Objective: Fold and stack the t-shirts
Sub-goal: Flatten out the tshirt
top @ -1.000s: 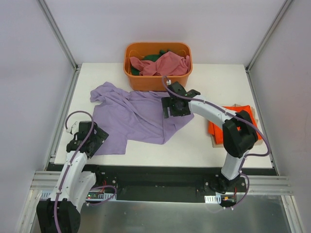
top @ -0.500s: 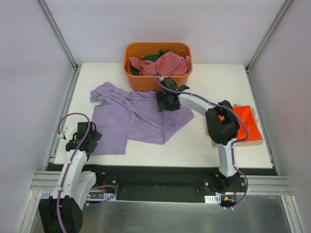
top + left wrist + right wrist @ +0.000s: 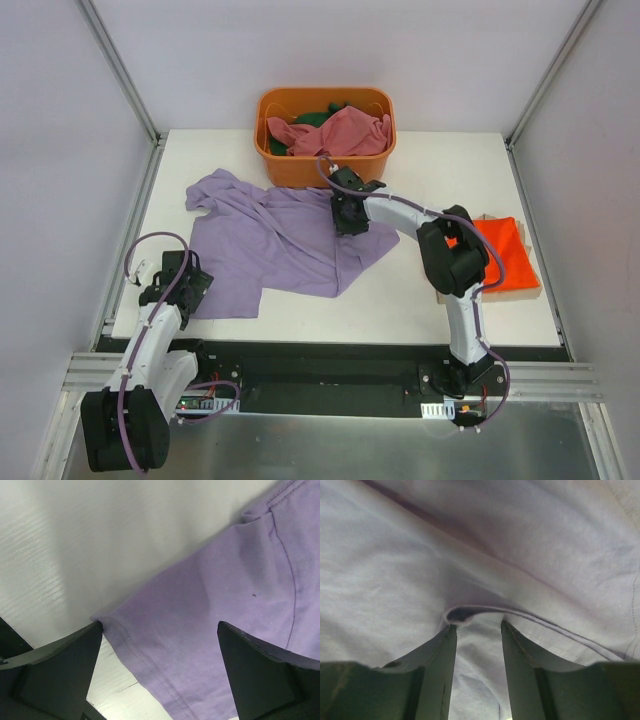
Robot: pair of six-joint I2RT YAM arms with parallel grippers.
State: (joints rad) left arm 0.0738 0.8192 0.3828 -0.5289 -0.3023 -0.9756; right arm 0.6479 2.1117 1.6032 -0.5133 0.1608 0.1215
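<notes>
Next, my left gripper pinches the t-shirt's sleeve corner [image 3: 116,625] before both grippers stretch the lavender-purple t-shirt open, because the t-shirt lies rumpled with a raised fold [image 3: 482,609] at my right gripper.
The lavender-purple t-shirt [image 3: 270,240] lies spread and rumpled on the white table. My left gripper [image 3: 183,285] is at its near left sleeve corner, low over it. In the left wrist view this gripper [image 3: 160,630] is wide open with the stitched hem [image 3: 150,667] between its fingers. My right gripper [image 3: 345,216] is down on the shirt's far right part, just in front of the tub. In the right wrist view it [image 3: 477,625] is narrowly open, with a raised fold [image 3: 465,614] at its fingertips. The folded orange-red t-shirt [image 3: 505,255] lies at the right.
The rigid orange tub [image 3: 300,172] stands at the back centre and holds a dusty pink shirt [image 3: 340,130] and a dark green one [image 3: 315,118]. The orange-red shirt rests on a flat board [image 3: 445,293]. Metal frame posts and white walls border the table.
My right gripper has moved left and back across the lavender shirt, toward the tub, and its jaws have narrowed. My left gripper has shifted slightly left at the sleeve corner.
</notes>
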